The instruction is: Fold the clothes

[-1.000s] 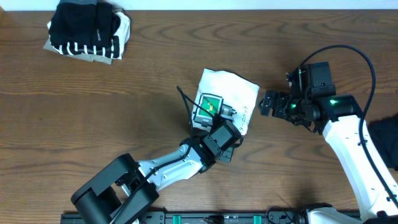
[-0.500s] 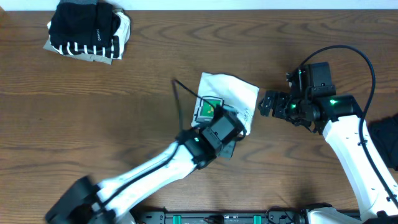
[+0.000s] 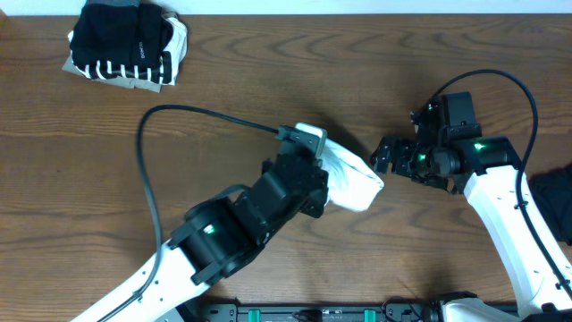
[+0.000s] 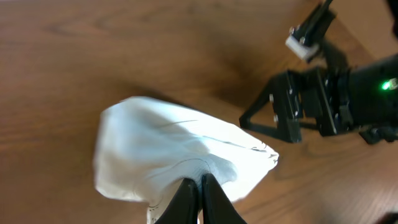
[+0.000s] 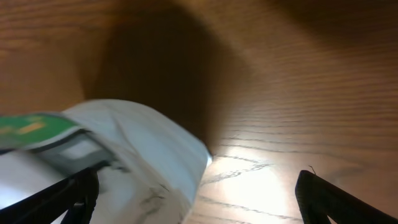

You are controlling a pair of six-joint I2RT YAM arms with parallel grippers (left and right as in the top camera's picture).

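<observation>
My open right gripper keeps moving in until its fingers are on both sides of the T-shirt's edge (image 3: 359, 165), because the loose end of the white T-shirt (image 3: 361, 190) faces it across a clear gap.
The folded white T-shirt (image 3: 350, 177) hangs off the table, pinched in my left gripper (image 4: 194, 193), which is shut on its edge. In the left wrist view the shirt (image 4: 168, 152) is a white bundle above the fingers. My left arm covers most of it from overhead. My right gripper (image 3: 386, 154) is open just right of the shirt, not touching it. The right wrist view shows the shirt (image 5: 130, 162) with its green print (image 5: 28, 127) at the left, between the wide fingers (image 5: 199, 193).
A pile of black, striped and beige clothes (image 3: 127, 42) lies at the back left of the wooden table (image 3: 223, 98). A dark garment (image 3: 552, 201) lies at the right edge. A black cable (image 3: 192, 114) arcs over the table.
My left arm swung up and left, lifting the folded white shirt off the table; the shirt now hangs bunched and its green print is hidden from overhead. The right arm barely moved.
</observation>
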